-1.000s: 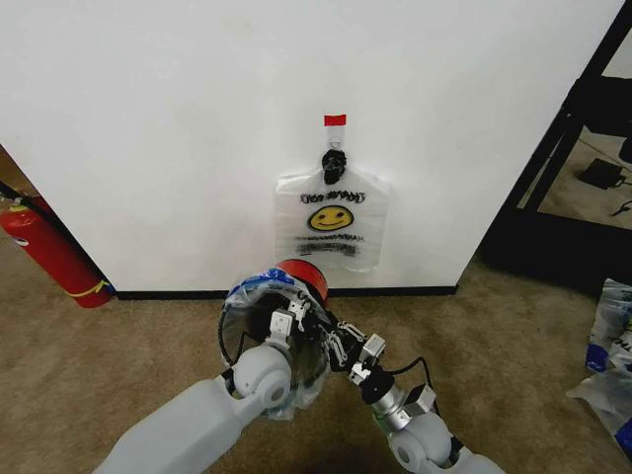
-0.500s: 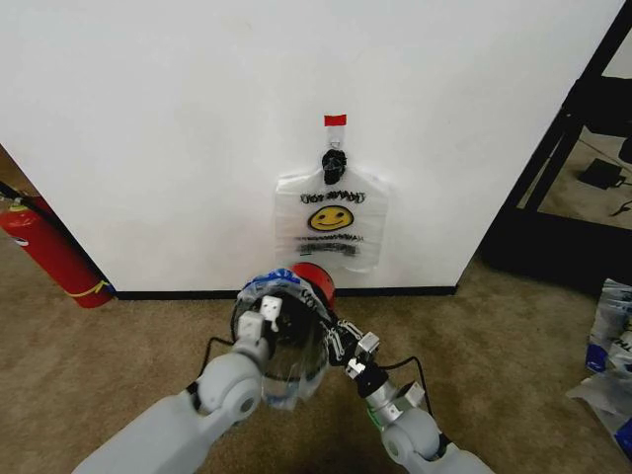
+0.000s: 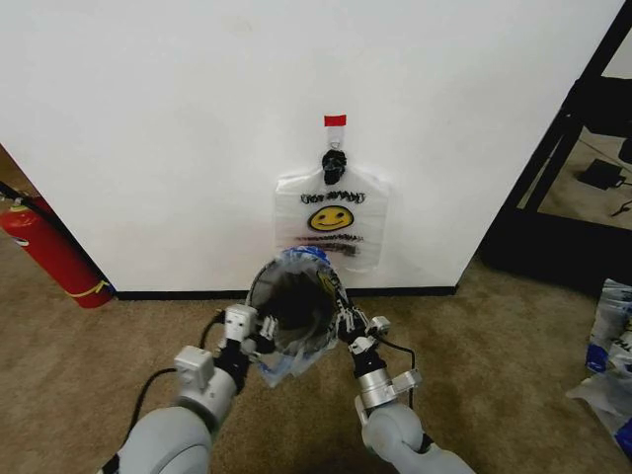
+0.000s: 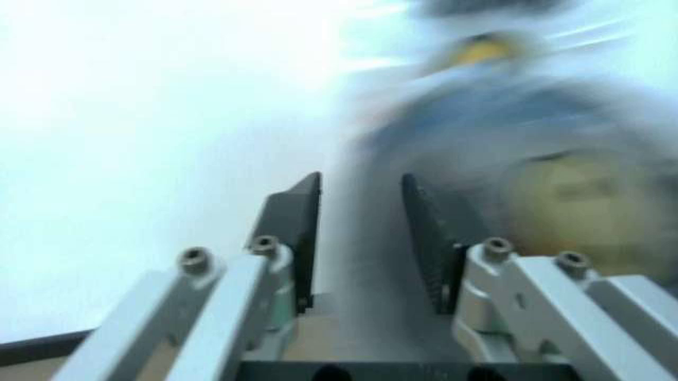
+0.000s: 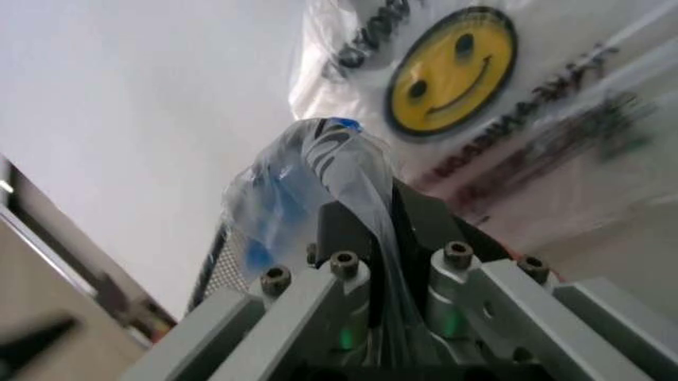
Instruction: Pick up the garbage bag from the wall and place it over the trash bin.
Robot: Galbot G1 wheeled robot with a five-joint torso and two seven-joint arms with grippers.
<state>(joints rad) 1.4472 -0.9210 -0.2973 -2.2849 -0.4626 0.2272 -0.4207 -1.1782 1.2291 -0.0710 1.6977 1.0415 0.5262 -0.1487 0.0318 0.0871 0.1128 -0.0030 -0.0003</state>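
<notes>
The garbage bag (image 3: 304, 255) will bunch up into a point outside the bin when I pull the bag's edge down, because loose plastic (image 3: 285, 366) hangs past the bin's near rim.
The garbage bag (image 3: 284, 363), thin clear plastic with blue patches, is draped over the rim of the black mesh trash bin (image 3: 296, 308), whose dark opening faces me. My right gripper (image 3: 344, 314) is shut on a fold of the bag at the bin's right rim; the right wrist view shows the plastic (image 5: 307, 175) pinched in that gripper (image 5: 366, 210) beside the mesh (image 5: 212, 270). My left gripper (image 3: 259, 341) hovers at the bin's left side. In its wrist view it (image 4: 360, 190) stands open, with the blurred bag just ahead. The white wall (image 3: 148, 118) is right behind.
A flat stack of smiley bags (image 3: 331, 217) hangs from a black hook (image 3: 334, 163) under a red tape strip (image 3: 335, 119). A red fire extinguisher (image 3: 49, 252) stands at the left. A black shelf frame (image 3: 573, 128) and loose bags (image 3: 607, 346) are at the right.
The bin with the bag has moved up and toward the wall, its opening now facing me and its red base hidden. My left arm has moved up, off the rim.
</notes>
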